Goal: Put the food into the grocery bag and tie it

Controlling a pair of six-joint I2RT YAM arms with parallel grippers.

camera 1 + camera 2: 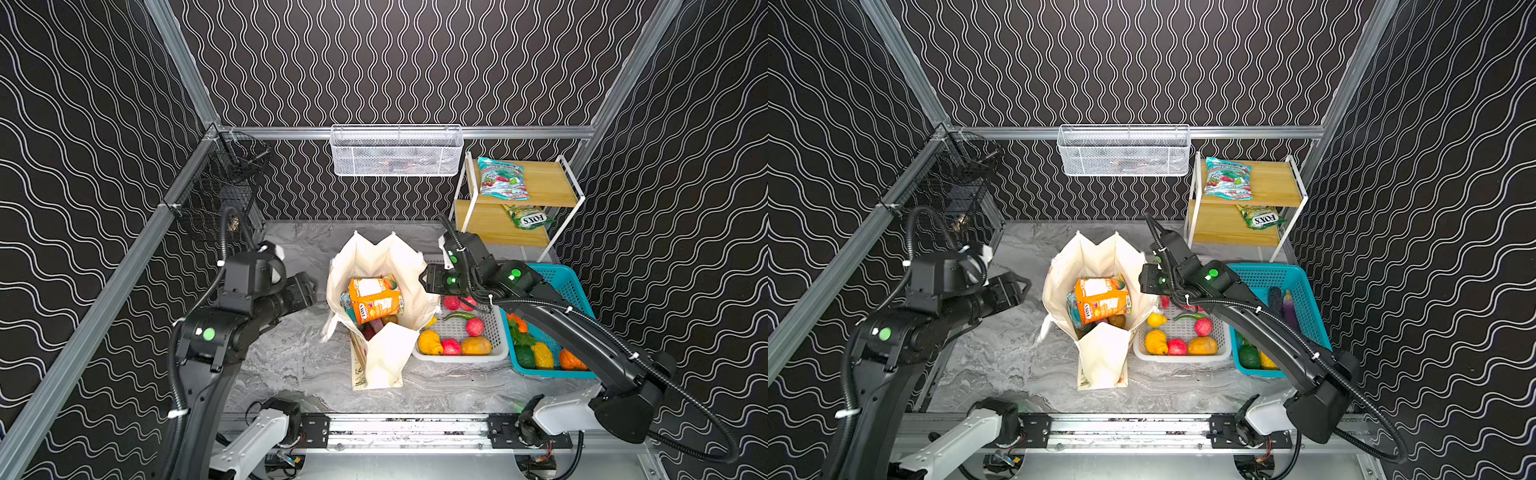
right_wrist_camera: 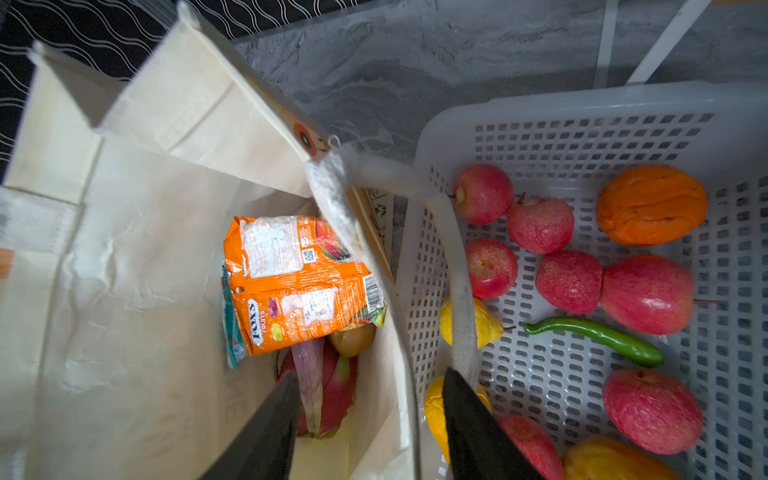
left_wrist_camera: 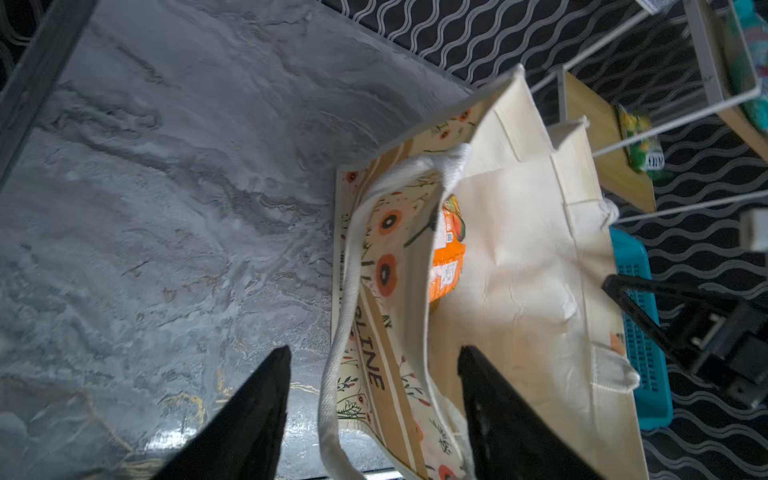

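My left gripper needs to reach down low, pinch the strap's loop (image 1: pixel 327 330) and pull it up before tying, because the white strap hangs down along the bag's printed side (image 3: pixel 384 320).
The cream grocery bag (image 1: pixel 376 257) (image 1: pixel 1096 257) stands open mid-table. Inside lie food items: an orange FOX'S packet (image 1: pixel 374 297) (image 2: pixel 299 286) on a teal packet (image 2: pixel 230 328), a magenta dragon fruit (image 2: pixel 336 386) and a brown fruit (image 2: pixel 353 338). My left gripper (image 1: pixel 309 286) (image 3: pixel 374 351) is open at the bag's left side, with the white strap handle (image 3: pixel 349 291) and the printed wall still ahead of its empty jaws. At the right rim my right gripper (image 1: pixel 424 278) (image 2: pixel 372 374) is also open and straddles the bag's wall. The other strap (image 2: pixel 459 291) drapes over the white basket.
A white perforated basket (image 1: pixel 457 357) of toy fruit touches the bag's right side, with a teal basket (image 1: pixel 557 274) of vegetables beyond it. A two-tier shelf (image 1: pixel 536 183) at the back right holds two packets. A white mesh basket (image 1: pixel 397 151) hangs on the back wall.
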